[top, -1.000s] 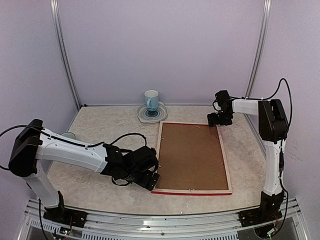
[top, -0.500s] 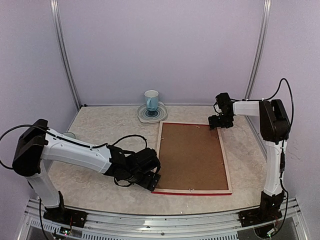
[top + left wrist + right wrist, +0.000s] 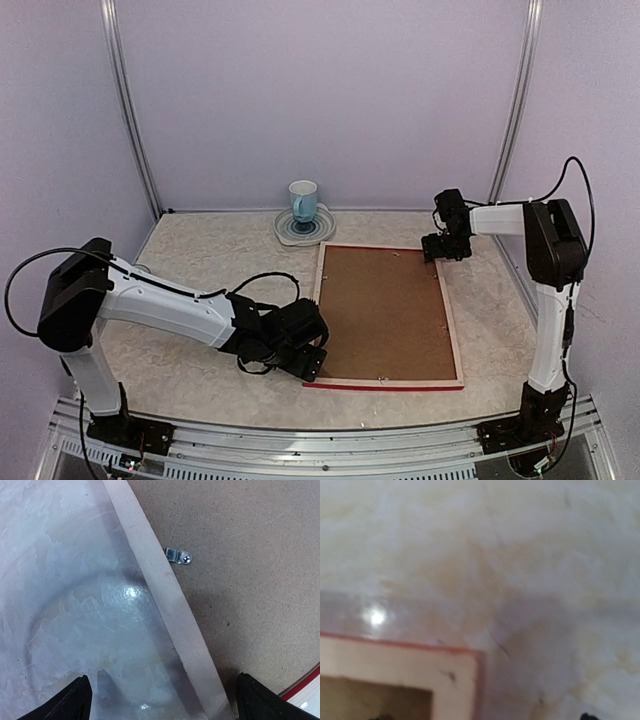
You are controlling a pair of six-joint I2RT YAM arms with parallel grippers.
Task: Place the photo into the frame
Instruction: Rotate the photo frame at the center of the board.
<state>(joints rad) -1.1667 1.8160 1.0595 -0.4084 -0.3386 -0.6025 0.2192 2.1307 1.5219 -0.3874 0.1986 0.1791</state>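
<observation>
The frame's long sides (image 3: 447, 320) point from front to back. I should turn the frame crosswise, so my right gripper should first pull the frame's far corner (image 3: 456, 667) around and then move clear.
The frame (image 3: 455, 340) lies face down on the table, pale wood reverse up, with its red edge showing along the near side. The plain brown backing board (image 3: 380, 310) fills it. The photo is hidden. My left gripper (image 3: 312, 362) is open at the frame's near left corner. In the left wrist view its jaws straddle the pale left rail (image 3: 165, 595), with a metal turn clip (image 3: 180, 556) on the backing board (image 3: 250, 580) beyond. My right gripper (image 3: 440, 247) is open and empty over the far right corner (image 3: 395, 660), which is blurred in the right wrist view.
A blue and white mug (image 3: 303, 200) stands on a saucer (image 3: 322, 230) at the back, just beyond the frame's far left corner. A small pale object (image 3: 138, 270) lies at the far left behind my left arm. Walls close in the back and both sides.
My left gripper has slid right and nearer, onto the frame's near left corner. My right gripper has shifted a little right along the frame's far edge.
</observation>
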